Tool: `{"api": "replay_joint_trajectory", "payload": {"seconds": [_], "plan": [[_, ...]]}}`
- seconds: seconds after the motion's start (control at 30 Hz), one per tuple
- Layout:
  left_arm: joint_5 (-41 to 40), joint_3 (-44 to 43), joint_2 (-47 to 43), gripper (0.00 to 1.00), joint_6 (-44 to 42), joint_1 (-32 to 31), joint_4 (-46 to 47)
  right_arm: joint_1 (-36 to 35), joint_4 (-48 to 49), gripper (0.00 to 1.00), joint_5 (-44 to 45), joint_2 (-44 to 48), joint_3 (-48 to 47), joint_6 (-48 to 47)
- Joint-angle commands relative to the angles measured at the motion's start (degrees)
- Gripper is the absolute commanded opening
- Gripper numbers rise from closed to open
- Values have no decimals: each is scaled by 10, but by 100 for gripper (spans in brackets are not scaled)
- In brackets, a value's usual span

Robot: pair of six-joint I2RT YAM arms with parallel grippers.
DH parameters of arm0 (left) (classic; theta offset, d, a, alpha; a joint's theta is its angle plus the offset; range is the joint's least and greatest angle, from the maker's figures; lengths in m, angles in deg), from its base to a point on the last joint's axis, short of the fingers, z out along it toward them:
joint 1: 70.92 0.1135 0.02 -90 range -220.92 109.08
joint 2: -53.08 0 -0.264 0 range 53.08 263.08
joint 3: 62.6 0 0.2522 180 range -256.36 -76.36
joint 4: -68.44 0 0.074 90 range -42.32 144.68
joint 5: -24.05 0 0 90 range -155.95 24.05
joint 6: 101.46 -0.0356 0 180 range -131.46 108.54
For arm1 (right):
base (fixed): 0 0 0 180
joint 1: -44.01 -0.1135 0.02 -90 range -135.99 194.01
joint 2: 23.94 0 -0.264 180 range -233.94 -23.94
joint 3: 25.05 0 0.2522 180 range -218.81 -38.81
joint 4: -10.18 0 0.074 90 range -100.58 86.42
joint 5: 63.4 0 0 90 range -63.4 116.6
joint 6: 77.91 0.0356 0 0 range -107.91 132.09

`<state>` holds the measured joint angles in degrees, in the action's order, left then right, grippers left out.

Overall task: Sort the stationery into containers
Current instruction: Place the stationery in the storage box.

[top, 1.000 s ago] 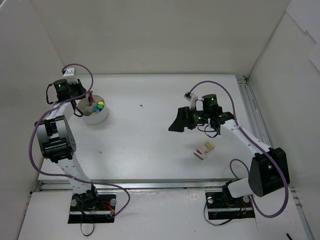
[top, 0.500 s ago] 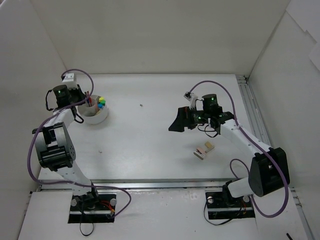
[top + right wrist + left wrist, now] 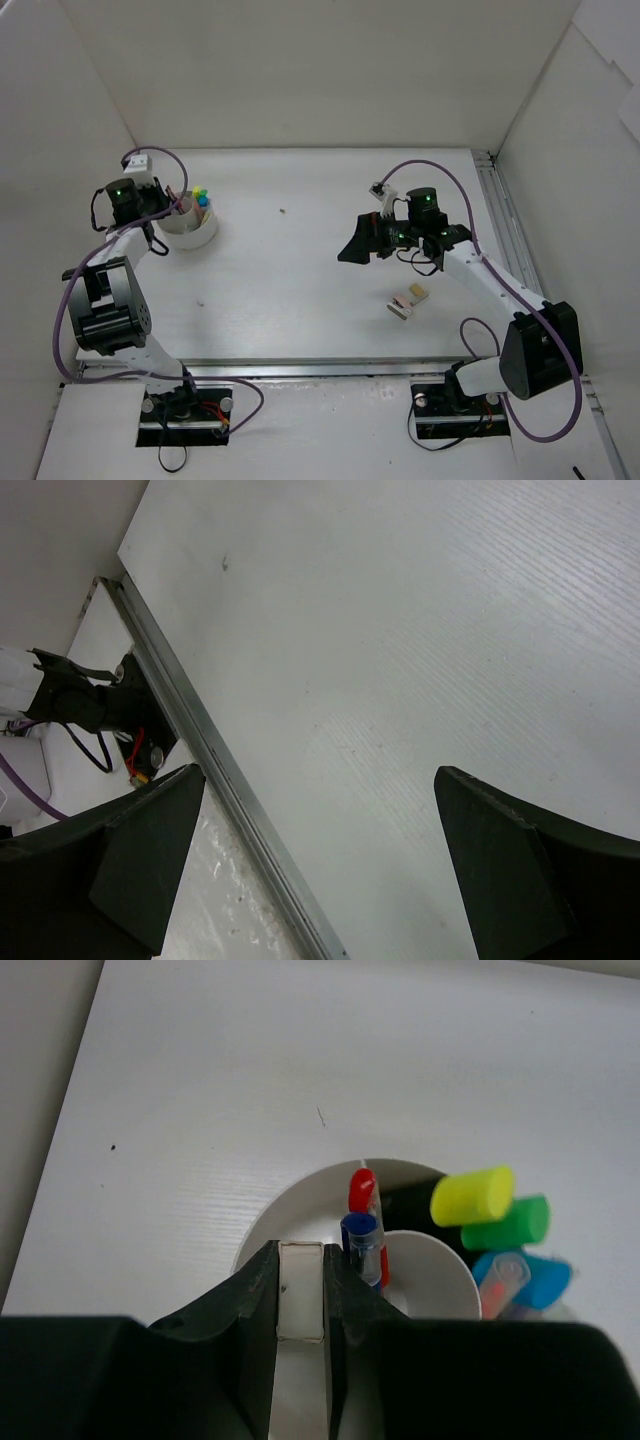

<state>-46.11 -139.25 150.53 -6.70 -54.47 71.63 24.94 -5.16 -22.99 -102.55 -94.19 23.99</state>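
The white eraser block (image 3: 300, 1298) is inside the tub's rim and clear of the highlighters. My left gripper should carry on going toward the tub's near side (image 3: 176, 226) and let go of it there.
My left gripper (image 3: 300, 1252) is shut on a white eraser block inside the rim of the round white tub (image 3: 290, 1200). In the tub stand yellow (image 3: 472, 1195), green (image 3: 512, 1222) and blue (image 3: 538, 1282) highlighters, along with a red-capped pen (image 3: 360, 1190) and a blue-capped pen (image 3: 360, 1232). From above, the left gripper (image 3: 176, 208) sits at the tub's (image 3: 196, 237) left side. My right gripper (image 3: 352, 246) is open over bare table with nothing between its fingers. A tan eraser (image 3: 418, 292) and a pink-and-white eraser (image 3: 401, 307) lie below it.
White walls enclose the table on three sides. A metal rail (image 3: 200, 750) runs along the table's near edge, with the left arm's base (image 3: 90, 700) beyond it. A small dark speck (image 3: 283, 211) lies mid-table.
The left arm has drawn back a little toward the table's near edge, turning the tub with it. The right arm has barely moved.
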Motion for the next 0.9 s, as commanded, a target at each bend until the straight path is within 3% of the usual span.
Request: {"api": "replay_joint_trajectory", "payload": {"seconds": [0.0, 0.73, 0.8, 0.87], "plan": [[-13, 10, -53, 0, 7, -2, -5, 4, 19, 98, -18, 20, -4, -1], [-25, 66, -76, 0, 35, -2, 24, 4, 19, 98, -19, 30, 0, 1], [-27, 63, -82, 3, 36, -2, 8, 4, 18, 98, -20, 30, 1, 0], [-30, 58, -86, 20, 36, -2, -1, 4, 19, 98, -23, 31, 1, -1]]}}
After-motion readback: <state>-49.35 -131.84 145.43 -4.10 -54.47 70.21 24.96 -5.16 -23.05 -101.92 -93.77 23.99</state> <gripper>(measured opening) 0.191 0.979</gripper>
